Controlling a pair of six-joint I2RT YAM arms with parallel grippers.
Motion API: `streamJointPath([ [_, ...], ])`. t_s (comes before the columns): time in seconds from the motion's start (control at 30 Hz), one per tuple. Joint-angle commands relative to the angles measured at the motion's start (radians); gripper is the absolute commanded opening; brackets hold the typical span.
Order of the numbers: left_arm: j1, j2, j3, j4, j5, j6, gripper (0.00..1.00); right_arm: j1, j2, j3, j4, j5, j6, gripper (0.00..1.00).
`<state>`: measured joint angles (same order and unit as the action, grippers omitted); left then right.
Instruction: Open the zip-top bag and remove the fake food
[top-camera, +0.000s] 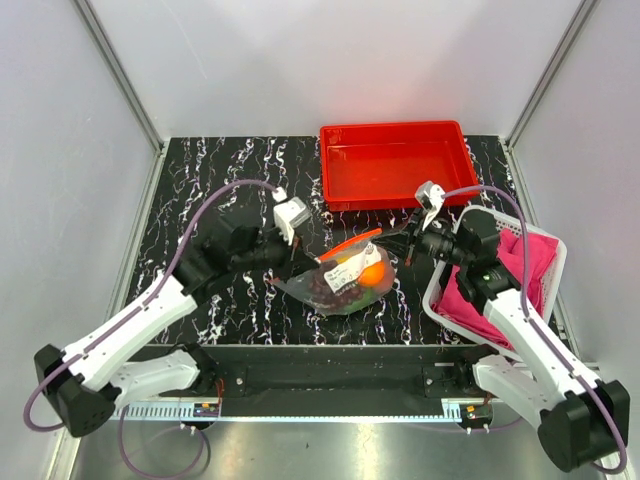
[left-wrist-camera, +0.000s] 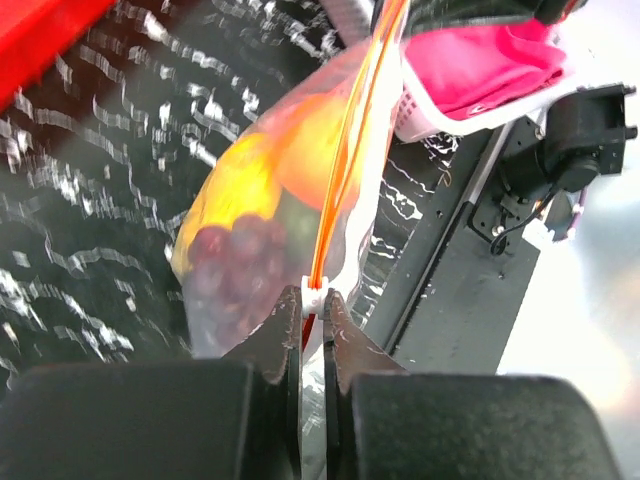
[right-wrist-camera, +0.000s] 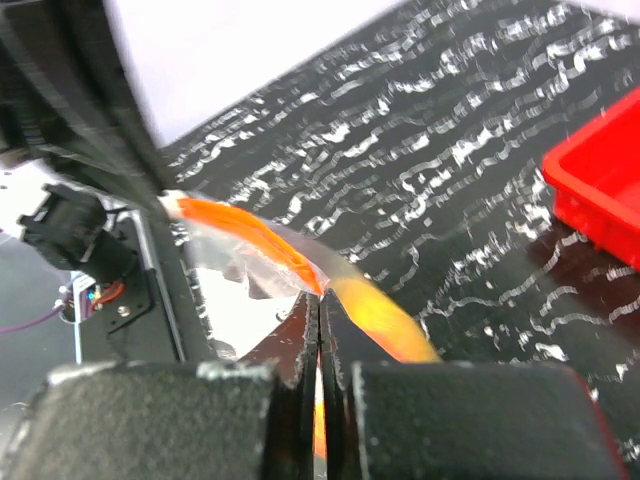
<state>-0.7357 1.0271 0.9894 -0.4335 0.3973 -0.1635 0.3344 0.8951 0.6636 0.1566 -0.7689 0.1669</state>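
Observation:
My right gripper should go on holding the bag's edge (top-camera: 375, 234) until the bag's orange zip pulls straight, then let go, since my left gripper holds the white zip slider (left-wrist-camera: 315, 296).
The zip-top bag (top-camera: 345, 285) hangs between both grippers over the middle of the black marbled table, its orange zip strip (top-camera: 356, 241) on top. Through the clear plastic I see the fake food: an orange ball (top-camera: 373, 274), a yellow fruit (left-wrist-camera: 225, 200) and dark purple grapes (left-wrist-camera: 232, 255). My left gripper (left-wrist-camera: 313, 300) is shut on the white zip slider (left-wrist-camera: 314, 292) at the bag's left end. At the strip's other end, my right gripper (right-wrist-camera: 320, 305) is shut on the bag's edge (right-wrist-camera: 250, 235). In the top view the left gripper (top-camera: 312, 262) and right gripper (top-camera: 402, 242) face each other.
A red tray (top-camera: 330, 175) stands at the back, just behind the bag. A white basket (top-camera: 436, 290) of pink cloths (top-camera: 520, 260) sits at the right under the right arm. The table's front edge and the arm bases lie close below the bag.

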Motion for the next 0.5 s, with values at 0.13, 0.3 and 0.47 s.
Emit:
streamJointPath([
  [0.13, 0.015, -0.216, -0.106, -0.076, -0.132, -0.273, 0.00, -0.098, 0.155, 0.054, 0.112, -0.004, -0.032, 0.00],
  [0.3, 0.015, -0.294, -0.167, -0.097, -0.095, -0.395, 0.00, -0.109, 0.211, 0.041, 0.188, 0.011, -0.001, 0.00],
  [0.47, 0.015, -0.367, -0.202, -0.096, -0.068, -0.439, 0.00, -0.110, 0.283, 0.070, 0.201, 0.013, -0.010, 0.00],
])
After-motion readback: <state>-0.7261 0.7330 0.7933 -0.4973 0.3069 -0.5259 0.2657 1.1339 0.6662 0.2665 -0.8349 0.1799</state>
